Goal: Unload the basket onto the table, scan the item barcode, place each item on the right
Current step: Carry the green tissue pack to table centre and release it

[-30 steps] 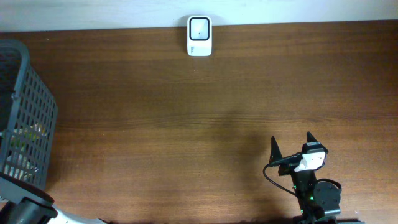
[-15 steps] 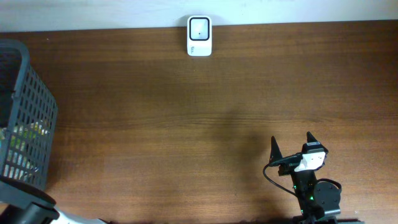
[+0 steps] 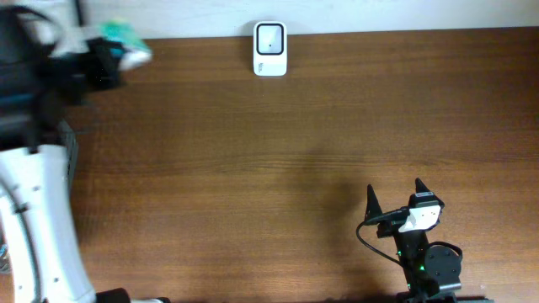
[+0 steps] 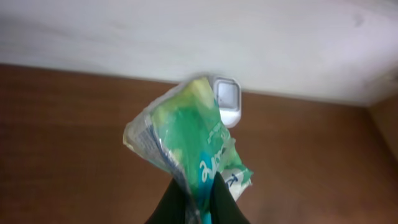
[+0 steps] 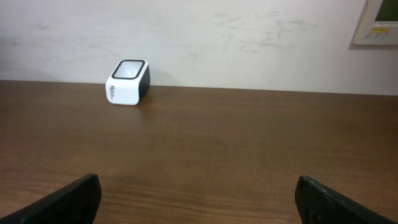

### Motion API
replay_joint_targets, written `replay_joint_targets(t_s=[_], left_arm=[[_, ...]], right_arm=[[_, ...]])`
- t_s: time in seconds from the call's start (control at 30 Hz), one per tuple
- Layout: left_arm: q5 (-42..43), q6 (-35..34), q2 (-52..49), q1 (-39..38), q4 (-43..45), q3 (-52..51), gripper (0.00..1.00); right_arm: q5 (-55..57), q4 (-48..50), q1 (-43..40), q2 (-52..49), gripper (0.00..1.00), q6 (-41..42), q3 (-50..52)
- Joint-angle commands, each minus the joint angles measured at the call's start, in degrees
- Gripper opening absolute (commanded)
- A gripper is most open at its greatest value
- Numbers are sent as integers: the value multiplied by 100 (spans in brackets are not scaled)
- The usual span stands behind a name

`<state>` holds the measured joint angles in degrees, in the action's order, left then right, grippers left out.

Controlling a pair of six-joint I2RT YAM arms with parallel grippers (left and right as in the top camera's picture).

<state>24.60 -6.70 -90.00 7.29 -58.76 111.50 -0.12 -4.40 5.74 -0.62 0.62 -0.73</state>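
Note:
My left gripper should continue to take the packet (image 3: 126, 44) to the wood before the scanner (image 3: 300, 156) until the packet lies flat there. The packet hangs by its end, and that wood is clear.
A crumpled green and white packet (image 4: 189, 137) hangs pinched between the black fingers of my left gripper (image 4: 200, 186), which is shut on its lower end. From overhead the packet (image 3: 126, 38) is raised at the far left, blurred, with the left gripper (image 3: 108, 52) beside it. The white barcode scanner (image 3: 269, 49) stands at the table's back edge. In the left wrist view the scanner (image 4: 226, 106) sits just behind the packet. My right gripper (image 3: 394, 194) rests open near the front right, with nothing between its fingers (image 5: 68, 202), and the scanner (image 5: 129, 81) is far ahead to its left.
The left arm (image 3: 38, 210) covers most of the grey mesh basket (image 3: 72, 143) at the left edge. A pale wall runs behind the brown wooden table (image 3: 253, 185). A white wall panel (image 5: 379, 22) shows at the upper right of the right wrist view.
The left arm has risen out of the basket and swung up to the back left, carrying the green packet. The right arm has not moved.

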Motion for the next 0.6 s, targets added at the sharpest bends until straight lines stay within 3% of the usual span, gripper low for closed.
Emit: replay_joint_targets(t_s=[0.0, 0.27, 0.57], left_arm=[[-389, 9, -525, -1250, -302, -407, 0], [-236, -177, -2258, -3106, -310, -1220, 0], [774, -1202, -3637, -3882, 911, -1222, 0]], right_arm=[[-33, -15, 31, 44, 99, 2, 42], [-33, -15, 31, 44, 99, 2, 42], [-33, -15, 31, 44, 99, 2, 42]])
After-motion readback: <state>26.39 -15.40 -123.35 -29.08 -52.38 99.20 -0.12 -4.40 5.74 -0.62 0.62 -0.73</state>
